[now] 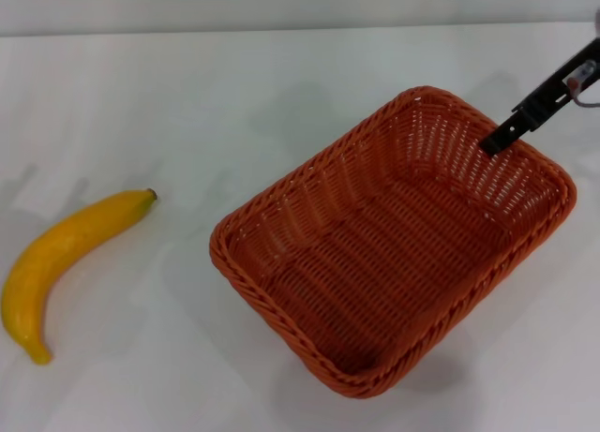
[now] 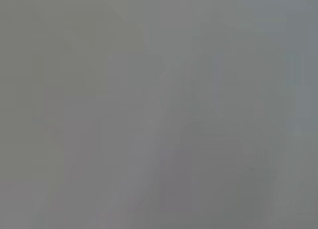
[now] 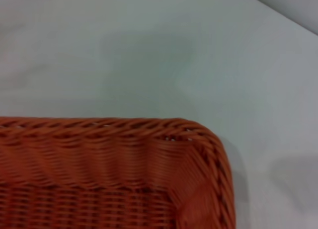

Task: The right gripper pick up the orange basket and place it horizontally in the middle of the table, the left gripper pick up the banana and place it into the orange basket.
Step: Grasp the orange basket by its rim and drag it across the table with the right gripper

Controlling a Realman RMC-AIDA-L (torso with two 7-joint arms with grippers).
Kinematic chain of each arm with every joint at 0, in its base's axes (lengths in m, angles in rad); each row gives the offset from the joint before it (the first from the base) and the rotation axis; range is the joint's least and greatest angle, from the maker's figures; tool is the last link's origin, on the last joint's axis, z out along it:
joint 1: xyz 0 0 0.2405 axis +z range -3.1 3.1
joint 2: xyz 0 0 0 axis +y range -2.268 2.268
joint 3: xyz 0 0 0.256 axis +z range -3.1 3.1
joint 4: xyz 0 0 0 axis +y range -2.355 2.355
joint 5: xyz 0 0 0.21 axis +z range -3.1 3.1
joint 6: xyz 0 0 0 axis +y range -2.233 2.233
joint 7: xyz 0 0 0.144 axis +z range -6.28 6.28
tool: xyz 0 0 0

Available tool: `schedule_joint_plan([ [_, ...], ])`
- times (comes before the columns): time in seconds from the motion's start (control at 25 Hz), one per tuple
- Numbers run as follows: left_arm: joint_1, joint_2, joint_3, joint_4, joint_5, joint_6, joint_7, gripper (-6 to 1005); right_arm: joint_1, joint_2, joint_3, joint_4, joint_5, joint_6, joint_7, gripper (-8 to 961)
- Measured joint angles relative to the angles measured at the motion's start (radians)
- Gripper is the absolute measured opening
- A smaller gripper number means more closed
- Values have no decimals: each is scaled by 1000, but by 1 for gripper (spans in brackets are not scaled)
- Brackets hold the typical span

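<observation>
The orange basket (image 1: 394, 249) is at a slant to the table's back edge, so next my right gripper turns it straight by its far rim (image 1: 531, 156) first. My left gripper will take the banana after that.
The orange basket (image 1: 394, 249) lies diagonally on the white table (image 1: 234, 104), right of the middle, open side up with nothing in it. My right gripper (image 1: 493, 141) reaches in from the upper right, its black tip at the inner side of the basket's far right rim. The right wrist view shows one braided corner of the orange basket (image 3: 109, 164) close up. The yellow banana (image 1: 66, 263) lies by itself at the left of the table, dark tip pointing toward the basket. The left gripper is out of view, and the left wrist view shows only plain grey.
A wide strip of bare white tabletop separates the banana from the basket. The table's back edge (image 1: 281, 31) runs along the top of the head view, with a grey wall behind it.
</observation>
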State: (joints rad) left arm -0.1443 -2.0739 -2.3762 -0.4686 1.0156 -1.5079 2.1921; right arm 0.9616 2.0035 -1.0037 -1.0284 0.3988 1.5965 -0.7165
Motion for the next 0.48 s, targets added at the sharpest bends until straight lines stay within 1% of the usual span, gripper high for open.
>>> schedule_joint_plan([
  [0.08, 0, 0, 0, 0, 1, 0, 0, 806, 16, 1, -16, 37, -19, -25, 10, 800],
  [0.28, -2, 0, 0, -1, 5, -8, 0, 804, 52, 2, -20, 148, -46, -60, 4, 789],
  [0.48, -9, 0, 0, 0, 11, -9, 1, 802, 57, 4, -62, 199, -47, -102, 0, 778],
])
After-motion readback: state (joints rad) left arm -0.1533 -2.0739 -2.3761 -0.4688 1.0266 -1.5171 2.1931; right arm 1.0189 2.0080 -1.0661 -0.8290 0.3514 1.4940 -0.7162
